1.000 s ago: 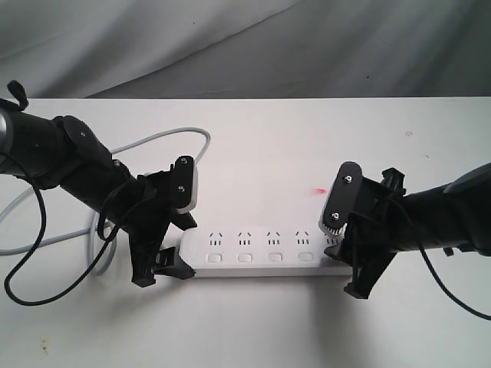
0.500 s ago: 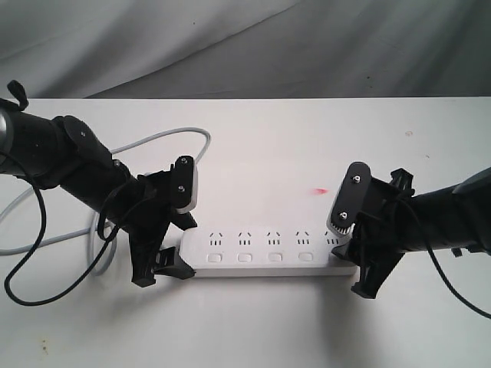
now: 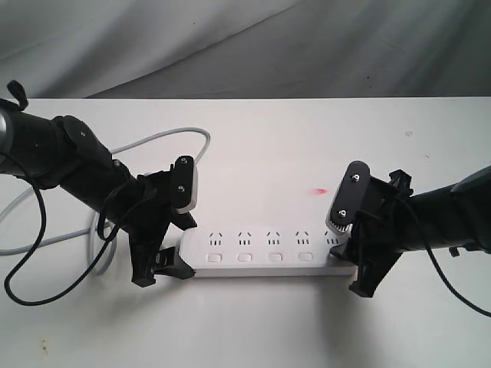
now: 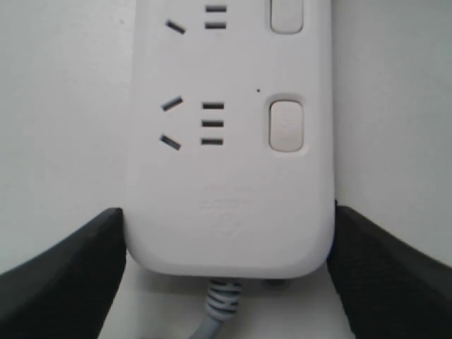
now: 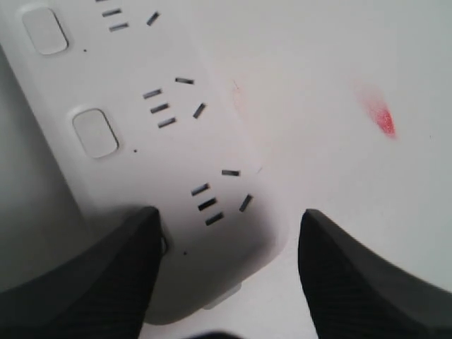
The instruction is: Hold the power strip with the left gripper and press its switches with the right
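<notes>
My left arm is hiding where a part of the grey cord goes after it comes in from the table's edge, so I should expect the cord's plug to be hidden behind the arm.
The white power strip lies flat on the table, sockets up. My left gripper is shut on its cord end. In the left wrist view both black fingers press the sides of the power strip beside the grey cord. My right gripper stands open over the far end. In the right wrist view one of its fingers rests on the power strip and covers the last of the switches. The other finger is over bare table.
The grey cord loops behind the left arm toward the table's left edge. A thin black cable hangs off the left arm. A red mark is on the white table behind the strip. Grey cloth hangs at the back.
My right gripper has shifted a little to the right and settled over the strip's far end. The left gripper and the strip have not moved.
</notes>
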`<act>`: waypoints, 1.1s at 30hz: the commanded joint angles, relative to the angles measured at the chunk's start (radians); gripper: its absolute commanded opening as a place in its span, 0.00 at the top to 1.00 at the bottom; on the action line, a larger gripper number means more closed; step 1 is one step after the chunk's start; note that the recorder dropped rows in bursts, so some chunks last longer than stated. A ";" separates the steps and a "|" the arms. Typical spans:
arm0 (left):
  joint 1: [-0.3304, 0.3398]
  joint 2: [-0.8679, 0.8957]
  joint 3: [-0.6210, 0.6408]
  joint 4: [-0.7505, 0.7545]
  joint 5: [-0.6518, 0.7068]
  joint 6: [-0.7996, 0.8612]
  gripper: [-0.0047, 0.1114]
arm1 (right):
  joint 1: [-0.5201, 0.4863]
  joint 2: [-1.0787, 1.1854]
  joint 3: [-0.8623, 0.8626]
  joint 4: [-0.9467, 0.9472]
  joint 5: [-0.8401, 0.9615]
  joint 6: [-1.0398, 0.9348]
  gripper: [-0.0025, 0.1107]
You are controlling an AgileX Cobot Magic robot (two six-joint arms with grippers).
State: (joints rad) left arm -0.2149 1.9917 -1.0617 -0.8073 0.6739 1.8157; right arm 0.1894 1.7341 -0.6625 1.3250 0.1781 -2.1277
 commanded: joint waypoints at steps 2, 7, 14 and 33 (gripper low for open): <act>-0.004 0.002 -0.003 0.002 0.003 -0.003 0.36 | 0.000 -0.055 0.020 -0.032 -0.005 -0.014 0.49; -0.004 0.002 -0.003 0.002 0.003 -0.003 0.36 | 0.000 -0.157 0.020 -0.030 -0.005 -0.012 0.49; -0.004 0.002 -0.003 0.002 0.003 -0.003 0.36 | 0.000 -0.231 0.020 -0.005 0.015 -0.012 0.49; -0.004 0.002 -0.003 0.002 0.003 -0.003 0.36 | 0.000 -0.825 0.318 0.217 -0.020 -0.012 0.98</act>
State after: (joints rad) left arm -0.2149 1.9917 -1.0617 -0.8073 0.6739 1.8174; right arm 0.1894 1.0196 -0.3945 1.4950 0.1700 -2.1320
